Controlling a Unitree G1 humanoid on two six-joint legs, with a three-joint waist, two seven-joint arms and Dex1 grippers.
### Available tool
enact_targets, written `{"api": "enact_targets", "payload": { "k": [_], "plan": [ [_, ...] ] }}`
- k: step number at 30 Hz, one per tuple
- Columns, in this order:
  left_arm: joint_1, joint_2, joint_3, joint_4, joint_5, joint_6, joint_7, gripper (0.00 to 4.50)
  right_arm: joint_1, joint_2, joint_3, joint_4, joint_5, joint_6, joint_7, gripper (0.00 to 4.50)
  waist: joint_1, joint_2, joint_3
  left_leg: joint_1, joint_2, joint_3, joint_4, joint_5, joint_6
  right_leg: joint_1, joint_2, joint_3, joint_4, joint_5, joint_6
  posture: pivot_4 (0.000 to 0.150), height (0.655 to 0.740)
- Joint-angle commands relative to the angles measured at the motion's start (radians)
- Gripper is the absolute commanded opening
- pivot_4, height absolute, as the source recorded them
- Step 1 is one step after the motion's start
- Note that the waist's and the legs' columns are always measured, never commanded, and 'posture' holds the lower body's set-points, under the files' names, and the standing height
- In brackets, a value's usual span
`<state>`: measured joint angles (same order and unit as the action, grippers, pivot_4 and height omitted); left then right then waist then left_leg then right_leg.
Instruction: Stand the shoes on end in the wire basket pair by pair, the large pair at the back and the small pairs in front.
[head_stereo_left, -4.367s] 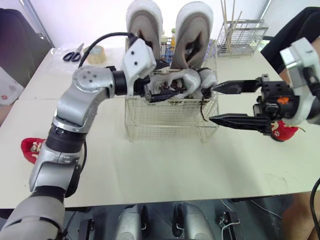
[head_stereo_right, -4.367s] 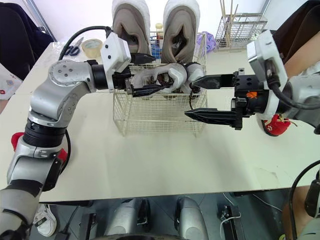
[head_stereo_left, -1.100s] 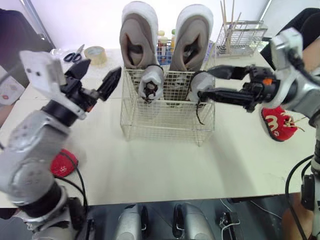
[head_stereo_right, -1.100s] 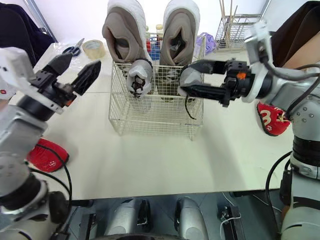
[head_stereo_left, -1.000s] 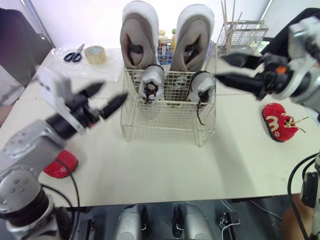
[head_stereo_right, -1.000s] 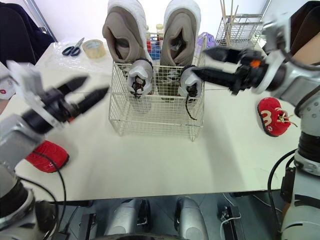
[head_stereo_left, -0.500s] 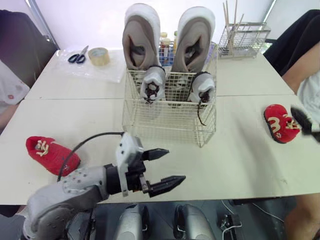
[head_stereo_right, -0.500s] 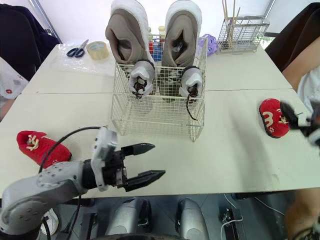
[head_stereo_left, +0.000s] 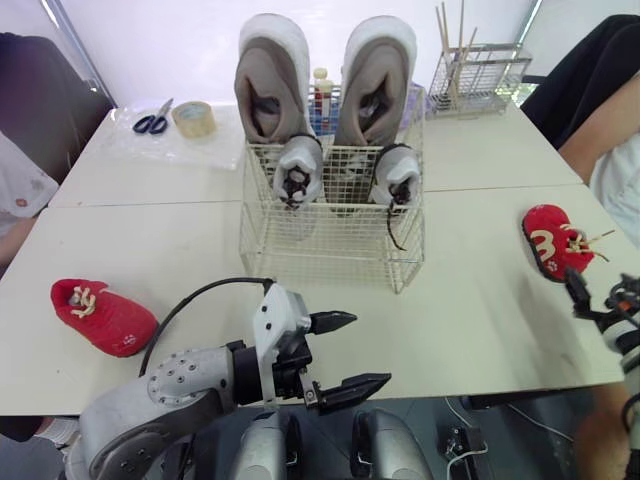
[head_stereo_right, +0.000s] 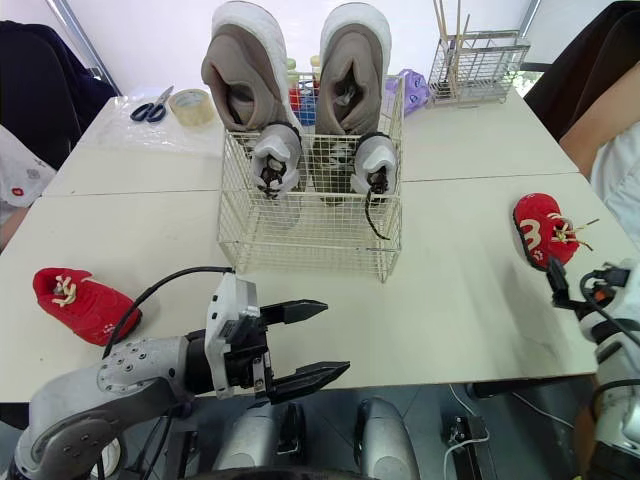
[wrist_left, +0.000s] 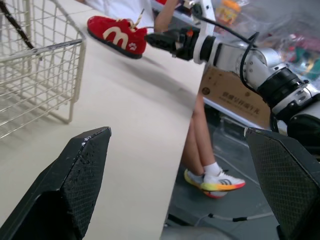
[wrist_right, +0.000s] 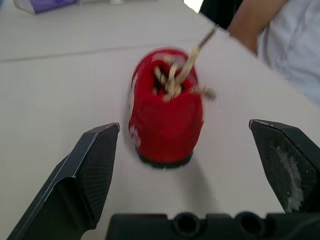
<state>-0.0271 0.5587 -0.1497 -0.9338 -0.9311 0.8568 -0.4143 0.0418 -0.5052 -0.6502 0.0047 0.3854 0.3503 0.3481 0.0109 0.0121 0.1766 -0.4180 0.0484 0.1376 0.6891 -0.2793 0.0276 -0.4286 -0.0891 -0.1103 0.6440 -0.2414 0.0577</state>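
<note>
The red shoe (head_stereo_left: 550, 243) will lean back and stay on end when the robot lowers it into the basket's empty front level, because a higher rail (head_stereo_left: 338, 208) stands behind that level.
The wire basket (head_stereo_left: 330, 245) stands mid-table. Two large beige shoes (head_stereo_left: 272, 85) stand on end at its back, and two small grey-white shoes (head_stereo_left: 298, 172) stand in front of them. One small red shoe (head_stereo_left: 103, 315) lies at the table's left, another red shoe (head_stereo_left: 555, 243) at the right. My left gripper (head_stereo_left: 345, 352) hangs open and empty at the table's front edge. My right gripper (wrist_right: 183, 125) is open at the right front edge, facing the right red shoe (wrist_right: 167, 120) from a short distance, apart from it.
Scissors (head_stereo_left: 150, 122) and a tape roll (head_stereo_left: 192, 117) lie at the back left. A wire rack with sticks (head_stereo_left: 478, 70) stands at the back right, bottles (head_stereo_left: 322, 85) behind the basket. A person's arm (head_stereo_left: 600, 125) borders the right side, another person (head_stereo_left: 15, 190) the left.
Both arms have come down from beside the basket to the table's front edge. The right gripper let go of the small grey-white shoe, which stays standing in the basket.
</note>
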Motion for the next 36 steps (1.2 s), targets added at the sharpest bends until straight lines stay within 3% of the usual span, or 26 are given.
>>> {"api": "enact_targets", "payload": {
  "k": [1, 7, 17, 20, 21, 23, 25, 30, 34, 36],
  "plan": [
    [0.024, 0.032, 0.023, -0.014, 0.016, -0.037, -0.029, 4.46, -0.035, 0.019, 0.031, 0.045, -0.02, -0.062, -0.017, 4.5, -0.002, 0.0, 0.0, 0.0, 0.0, 0.0, 0.0, 0.0, 0.0, 0.0, 0.0, 0.0, 0.0, 0.0, 0.0, 0.15, 0.74],
    [0.045, 0.067, 0.053, -0.008, 0.026, -0.067, -0.043, 4.46, -0.132, 0.047, 0.07, 0.216, -0.046, -0.146, -0.077, 4.5, -0.007, 0.0, 0.0, 0.0, 0.0, 0.0, -0.001, 0.0, 0.0, -0.001, 0.0, 0.0, 0.0, 0.0, 0.0, 0.15, 0.74],
    [0.029, 0.088, 0.058, 0.007, 0.053, -0.064, -0.038, 4.46, -0.483, -0.009, 0.118, 0.846, -0.118, -0.429, -0.109, 4.5, -0.032, -0.012, -0.002, 0.004, 0.0, 0.001, -0.001, 0.0, 0.0, 0.004, 0.0, 0.0, -0.003, 0.0, 0.0, 0.15, 0.74],
    [0.053, 0.116, 0.072, -0.03, 0.029, -0.04, -0.02, 4.5, -0.562, -0.017, 0.14, 1.001, -0.145, -0.512, -0.14, 3.58, -0.032, -0.015, -0.003, 0.006, 0.0, 0.002, -0.003, 0.0, 0.0, 0.006, 0.0, 0.001, -0.005, 0.0, 0.0, 0.15, 0.74],
    [0.06, 0.126, 0.082, -0.038, 0.017, -0.036, -0.016, 4.5, -0.575, -0.015, 0.146, 1.027, -0.15, -0.532, -0.141, 3.08, -0.032, -0.016, -0.003, 0.007, 0.0, 0.002, -0.004, 0.0, 0.0, 0.008, 0.0, 0.001, -0.006, 0.0, 0.0, 0.15, 0.74],
    [0.064, 0.139, 0.108, -0.042, -0.003, -0.037, -0.008, 4.5, -0.587, -0.005, 0.154, 1.054, -0.149, -0.559, -0.14, 2.19, -0.032, -0.018, -0.004, 0.009, 0.001, 0.001, -0.004, 0.001, -0.001, 0.009, 0.0, 0.001, -0.007, 0.0, -0.001, 0.15, 0.74],
    [0.067, 0.151, 0.129, -0.038, -0.017, -0.04, -0.009, 4.5, -0.593, 0.005, 0.16, 1.069, -0.149, -0.579, -0.143, 1.86, -0.034, -0.017, -0.004, 0.009, 0.001, 0.001, -0.004, 0.001, -0.003, 0.01, 0.0, 0.001, -0.009, 0.001, -0.002, 0.15, 0.74],
    [0.087, 0.173, 0.247, -0.008, -0.176, -0.039, 0.027, 4.5, -0.616, -0.012, 0.179, 0.912, -0.145, -0.654, -0.124, 1.83, -0.044, -0.016, -0.003, 0.009, 0.001, 0.002, -0.006, 0.002, -0.004, 0.01, -0.001, 0.002, -0.01, 0.001, -0.002, 0.15, 0.74],
    [0.037, 0.267, 0.395, 0.063, -0.377, -0.031, 0.071, 4.5, -0.825, -0.099, 0.177, 0.66, -0.066, -0.658, -0.06, 1.83, -0.055, 0.008, 0.012, 0.007, 0.001, 0.004, -0.007, 0.004, -0.008, 0.005, -0.003, 0.003, -0.008, 0.003, 0.002, 0.15, 0.74],
    [-0.003, 0.317, 0.445, 0.096, -0.461, -0.033, 0.096, 4.5, -0.928, -0.118, 0.196, 0.596, -0.036, -0.631, -0.014, 1.83, -0.054, 0.012, 0.016, 0.006, -0.001, 0.007, -0.007, 0.005, -0.008, 0.0, -0.004, 0.006, -0.002, 0.003, 0.003, 0.15, 0.74]
  ]
}}
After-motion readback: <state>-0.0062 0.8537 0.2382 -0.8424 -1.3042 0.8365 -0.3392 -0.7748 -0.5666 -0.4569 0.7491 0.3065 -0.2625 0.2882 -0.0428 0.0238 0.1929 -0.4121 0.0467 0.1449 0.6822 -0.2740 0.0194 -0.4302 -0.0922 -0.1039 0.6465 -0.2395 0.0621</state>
